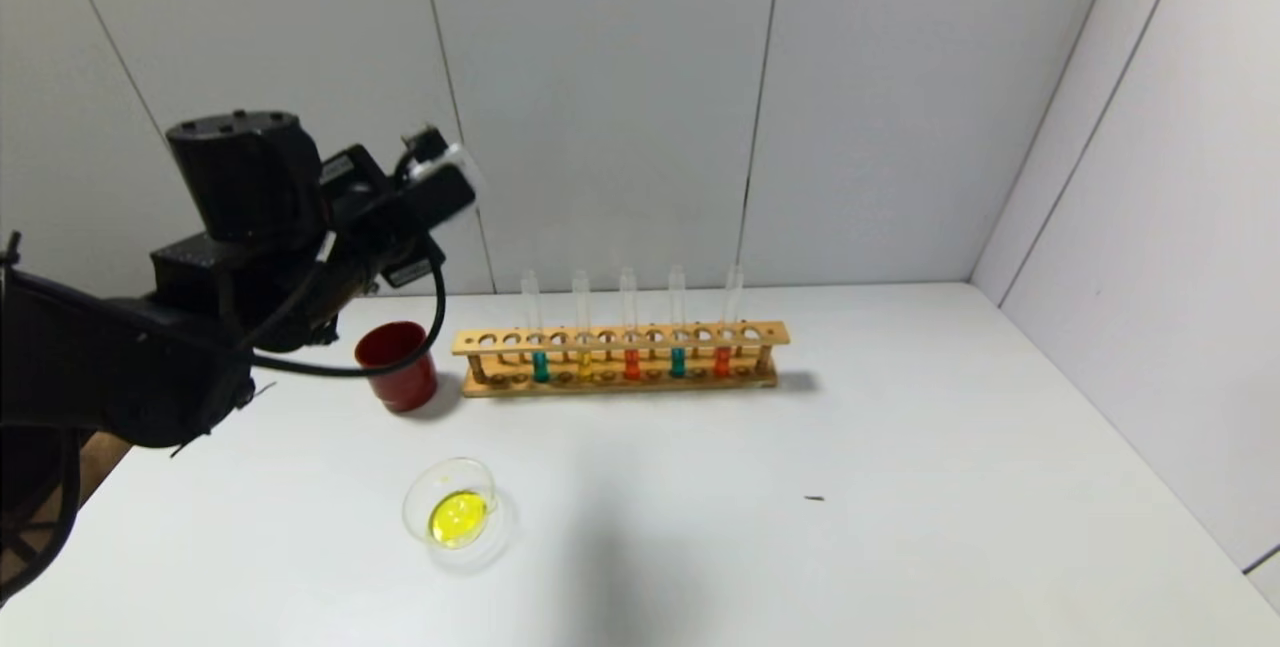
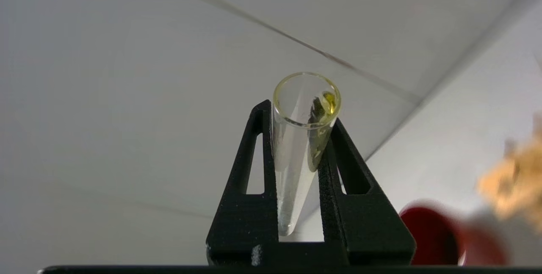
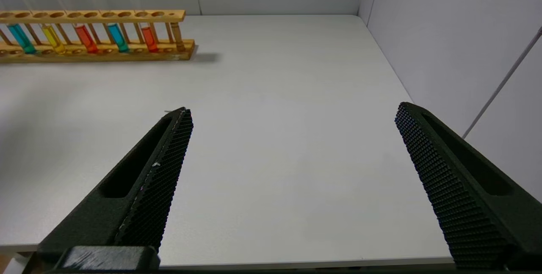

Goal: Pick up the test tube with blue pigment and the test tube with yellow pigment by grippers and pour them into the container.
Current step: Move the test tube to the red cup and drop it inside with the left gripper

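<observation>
The test tube in my left gripper has only a trace of yellow in it and leans away from the red cup, so I should turn it upright and lower it into the cup.
My left gripper is shut on a clear test tube that holds only a yellow trace near its mouth. In the head view the left arm is raised at the left, above the red cup, and the tube is hidden. The clear glass container sits on the table in front and holds yellow liquid. The wooden rack holds two teal-blue tubes and a yellow tube. My right gripper is open and empty, held well above table height by the table's near edge.
A dark red cup stands just left of the rack; it also shows in the left wrist view. Two orange-red tubes stand in the rack. Walls close the back and the right side. A small dark speck lies on the table.
</observation>
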### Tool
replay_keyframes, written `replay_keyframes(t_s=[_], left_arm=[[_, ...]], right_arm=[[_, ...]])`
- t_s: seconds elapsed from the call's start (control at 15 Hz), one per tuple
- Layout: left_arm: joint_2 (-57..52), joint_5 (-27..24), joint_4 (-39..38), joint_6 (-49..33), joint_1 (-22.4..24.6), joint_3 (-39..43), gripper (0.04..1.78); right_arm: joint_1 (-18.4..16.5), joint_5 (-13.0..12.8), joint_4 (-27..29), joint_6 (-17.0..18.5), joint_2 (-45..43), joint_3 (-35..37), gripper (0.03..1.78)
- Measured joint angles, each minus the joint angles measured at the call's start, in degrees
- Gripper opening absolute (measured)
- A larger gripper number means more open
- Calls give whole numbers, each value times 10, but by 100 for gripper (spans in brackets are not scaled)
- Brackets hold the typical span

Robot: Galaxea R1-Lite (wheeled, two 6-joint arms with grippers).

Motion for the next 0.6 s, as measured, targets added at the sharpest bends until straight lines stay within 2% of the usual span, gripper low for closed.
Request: replay_keyframes(t_s=[0.13,0.27,0.33,0.47,0.6], left_arm=[[-3,28,82,-175,-6,-79,32],[0,19,165,-344,17,-121,32],[5,18,183,-410,34,-128,32],[17,16,182,-499,59,-132,32],[21,7,183,-511,66,-126,32]], right_arm=[[0,0,0,0,0,0,175],[0,0,0,0,0,0,175],[0,0,0,0,0,0,175],[0,0,0,0,0,0,175],[0,0,0,0,0,0,175]])
